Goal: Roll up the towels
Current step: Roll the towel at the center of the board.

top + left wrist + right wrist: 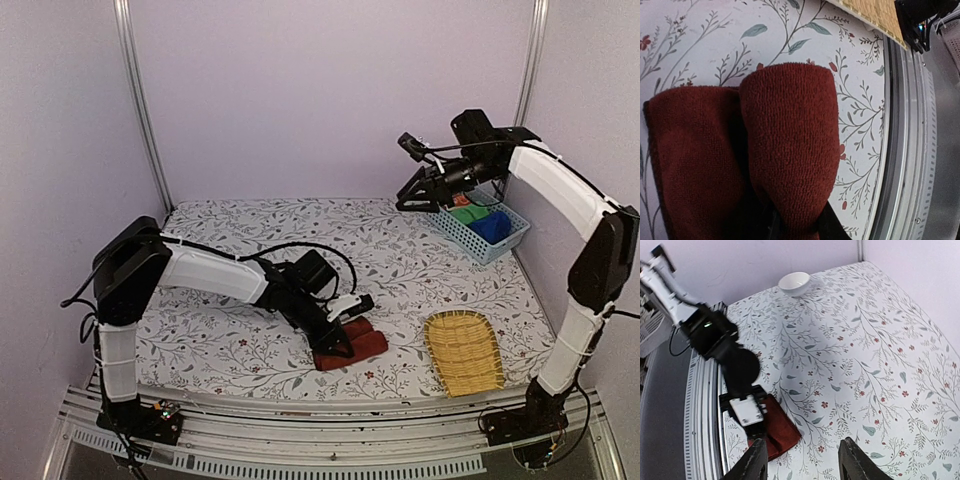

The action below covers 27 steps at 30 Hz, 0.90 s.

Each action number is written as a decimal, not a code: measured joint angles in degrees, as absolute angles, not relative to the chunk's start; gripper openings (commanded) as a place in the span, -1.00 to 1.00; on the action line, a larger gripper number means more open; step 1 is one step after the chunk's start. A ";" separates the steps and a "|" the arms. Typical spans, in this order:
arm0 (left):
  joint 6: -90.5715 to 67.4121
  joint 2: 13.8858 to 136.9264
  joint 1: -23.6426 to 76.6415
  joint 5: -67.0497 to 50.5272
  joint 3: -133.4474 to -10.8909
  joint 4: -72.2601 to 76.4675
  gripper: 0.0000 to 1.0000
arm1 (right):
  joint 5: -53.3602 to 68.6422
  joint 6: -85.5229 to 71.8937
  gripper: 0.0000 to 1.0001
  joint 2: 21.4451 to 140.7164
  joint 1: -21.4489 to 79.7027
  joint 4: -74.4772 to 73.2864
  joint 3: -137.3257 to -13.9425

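Note:
A flap of the reddish-brown towel point(358, 327) is lying flat next to the towel's raised fold, so the robot's right gripper should hold the fold's loose end point(372, 345) while the left gripper takes a new grip.
The dark reddish-brown towel point(352, 345) lies folded on the flowered cloth near the front edge. My left gripper point(333, 338) is down on it, shut on a raised fold point(790, 145) that fills the left wrist view, the dark fingers point(832, 230) just showing at the bottom. The royal blue towel point(492, 228) sits bundled in the blue basket point(497, 249) at the back right. Just left of that basket, high above the table, my right gripper point(410, 196) is open and holds nothing. From the right wrist view its gripper point(805, 462) looks down past its fingers point(756, 462) on the reddish-brown towel point(782, 432).
A green cloth point(465, 213) and an orange-red cloth point(460, 200) share the basket with the blue towel. A woven wicker tray point(463, 352) lies at the front right. A white bowl point(795, 282) stands at the table's far corner in the right wrist view. A metal rail point(910, 150) edges the table.

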<state>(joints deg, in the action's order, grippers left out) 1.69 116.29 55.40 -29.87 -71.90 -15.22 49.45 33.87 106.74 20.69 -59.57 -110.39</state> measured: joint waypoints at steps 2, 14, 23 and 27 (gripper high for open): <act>0.75 117.91 53.76 -34.02 -73.71 -16.88 -0.62 | 50.09 38.17 0.08 99.94 22.72 -59.48 -104.05; -5.28 124.16 47.22 -51.46 -76.34 -17.87 -0.62 | 32.25 52.51 0.13 93.10 43.31 -47.40 -70.94; -6.94 124.88 46.41 -53.58 -76.07 -16.67 -0.54 | 16.84 53.25 0.14 98.02 53.19 -30.46 -63.64; -7.38 124.95 46.22 -53.43 -75.99 -16.67 -0.43 | 12.34 54.30 0.06 101.06 55.29 -25.36 -61.80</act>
<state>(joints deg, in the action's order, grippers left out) -7.38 124.95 46.22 -53.43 -75.99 -16.67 12.34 54.30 101.06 55.29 -25.36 -61.80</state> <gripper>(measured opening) 0.245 0.562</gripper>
